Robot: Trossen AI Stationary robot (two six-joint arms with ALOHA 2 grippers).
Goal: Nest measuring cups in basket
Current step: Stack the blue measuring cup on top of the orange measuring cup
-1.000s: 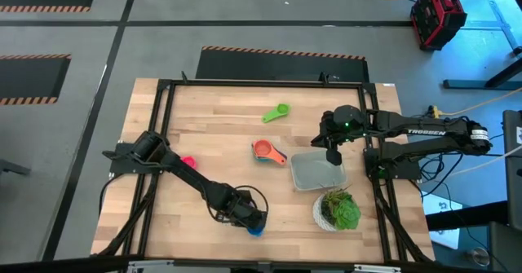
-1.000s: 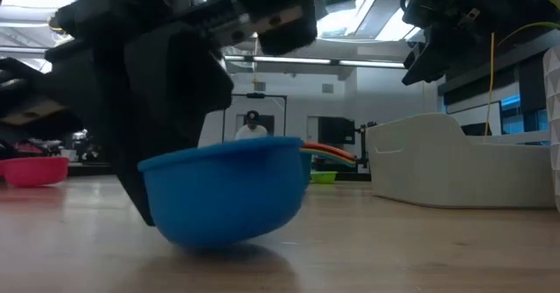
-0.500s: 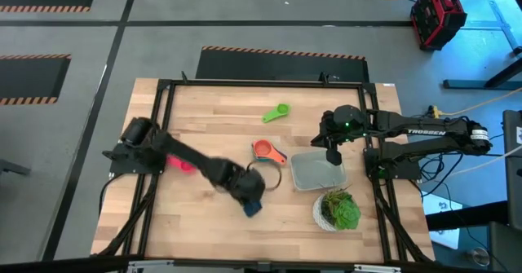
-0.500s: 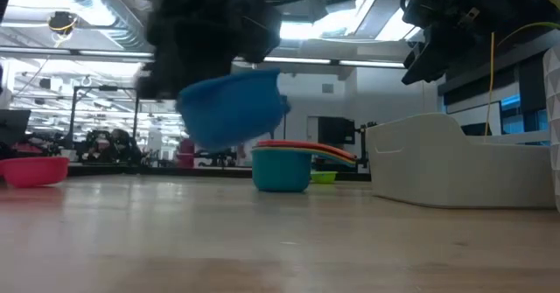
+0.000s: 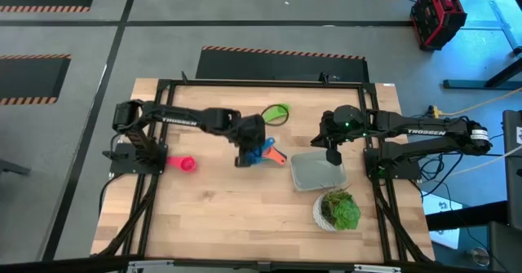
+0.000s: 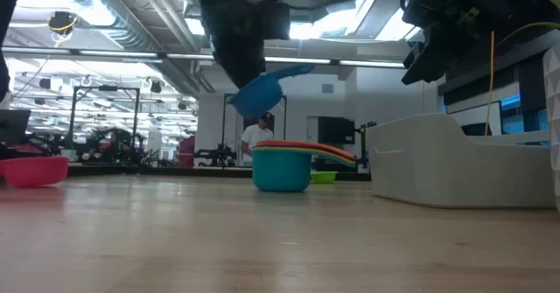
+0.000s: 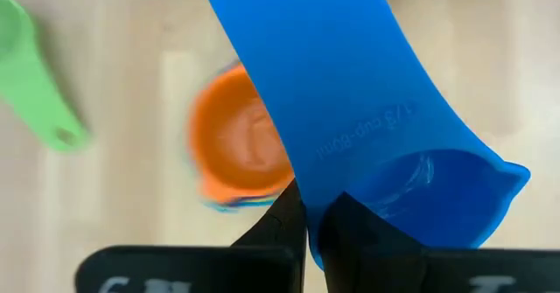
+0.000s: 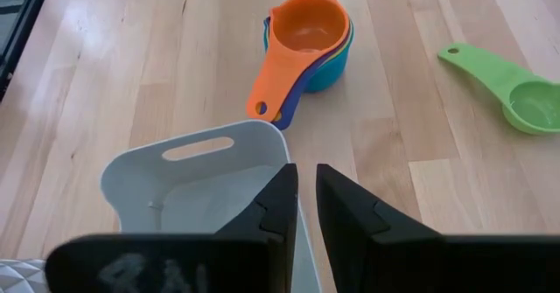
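The blue cup's bowl (image 6: 255, 97) is hanging next to the orange cup's bowl, so the robot's left gripper should turn the blue cup and move it over the stack (image 6: 283, 165) before lowering it.
My left gripper (image 5: 245, 152) is shut on the blue measuring cup (image 5: 261, 149) and holds it in the air just over a nested stack of cups with an orange one on top (image 5: 276, 154). In the low view the blue cup (image 6: 262, 87) hangs above that stack (image 6: 282, 166), which stands on its teal bottom cup. A green cup (image 5: 277, 112) lies toward the far edge, a pink one (image 5: 187, 164) toward the left. My right gripper (image 5: 333, 155), slightly open and empty, hovers above the far side of the light-gray basket (image 5: 318, 172). My left gripper pinches the blue cup between its two fingers (image 7: 289, 223) at an edge of the wide handle, close to the bowl (image 7: 325, 207). It comes from above, pointing down. The cup is lifted clear and tilted, bowl (image 6: 255, 94) low and handle end (image 6: 299, 68) higher.
A round white pot with a green plant (image 5: 337, 210) stands near the table's near right corner, beside the basket. The dark frame rails (image 5: 163, 126) run along the table's sides. Bare wood (image 5: 220, 216) fills the near left part. A person shows in the room behind (image 6: 255, 137).
My left gripper has lifted the blue cup off the near part of the table and carried it up and toward the far edge, stopping over the nested stack. The cup has tipped from resting on its bowl to hanging tilted.
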